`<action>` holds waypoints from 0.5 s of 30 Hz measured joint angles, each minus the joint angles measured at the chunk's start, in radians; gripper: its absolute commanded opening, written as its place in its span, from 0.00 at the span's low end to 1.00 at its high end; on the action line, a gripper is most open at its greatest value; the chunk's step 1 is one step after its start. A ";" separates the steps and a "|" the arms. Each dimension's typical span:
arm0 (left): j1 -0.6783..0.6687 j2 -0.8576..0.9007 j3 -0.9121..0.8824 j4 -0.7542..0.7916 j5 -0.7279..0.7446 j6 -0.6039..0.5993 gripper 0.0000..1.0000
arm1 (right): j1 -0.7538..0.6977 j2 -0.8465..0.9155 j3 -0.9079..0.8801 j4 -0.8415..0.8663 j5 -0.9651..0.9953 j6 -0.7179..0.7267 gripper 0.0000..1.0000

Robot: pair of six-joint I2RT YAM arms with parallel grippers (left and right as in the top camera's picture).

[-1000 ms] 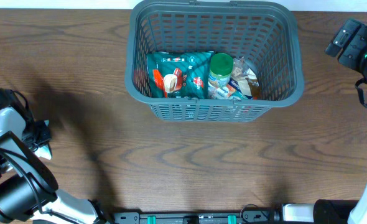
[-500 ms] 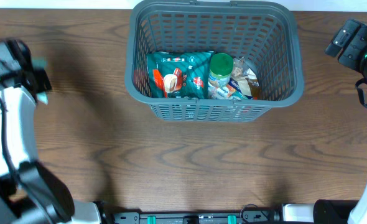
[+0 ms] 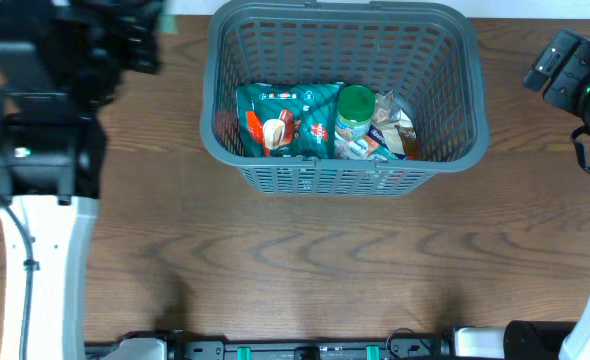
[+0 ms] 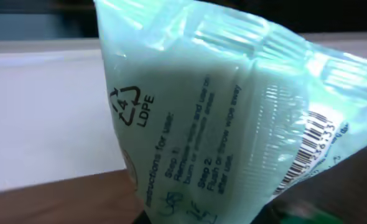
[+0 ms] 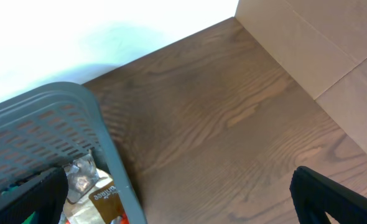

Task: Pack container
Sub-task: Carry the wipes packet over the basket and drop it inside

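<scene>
I go on moving my left gripper across before letting go above the clear-and-brown packet (image 3: 397,130), because the pale green packet is raised high and the container's top (image 3: 345,60) is open.
The dark grey slotted container (image 3: 445,150) stands at the far middle of the table. Inside lie a teal snack packet (image 3: 285,118), a green-topped tub (image 3: 355,112) and a clear-and-brown packet (image 3: 395,130). My left gripper (image 3: 140,38) is raised high just left of the container's far left corner, shut on a pale green packet (image 3: 167,22). That packet (image 4: 208,112) fills the left wrist view and hides the fingers. My right gripper (image 5: 177,208) is open and empty, right of the container (image 5: 102,143); it also shows in the overhead view (image 3: 567,62).
A brown cardboard wall (image 5: 320,50) stands beyond the table's far right. A white wall runs along the table's far edge (image 5: 78,31). My left arm (image 3: 40,200) reaches over the table's left side. Bare wood (image 3: 305,260) lies in front of the container.
My left arm has swung from the near left edge up and toward the far left, beside the container, carrying the pale green packet. The right arm and the container's contents have not moved.
</scene>
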State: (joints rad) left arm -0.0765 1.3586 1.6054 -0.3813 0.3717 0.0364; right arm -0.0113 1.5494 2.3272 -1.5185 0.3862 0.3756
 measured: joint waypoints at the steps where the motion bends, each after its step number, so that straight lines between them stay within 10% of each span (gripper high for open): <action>1: -0.037 0.006 0.000 0.000 0.022 -0.001 0.06 | 0.000 0.000 0.000 0.000 0.000 0.000 0.99; 15: -0.394 0.230 0.000 0.003 0.097 -0.003 0.06 | 0.000 0.000 0.000 0.000 0.000 0.000 0.99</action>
State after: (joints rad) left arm -0.4702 1.5883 1.6051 -0.3782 0.4690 0.0330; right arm -0.0113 1.5494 2.3272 -1.5185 0.3862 0.3756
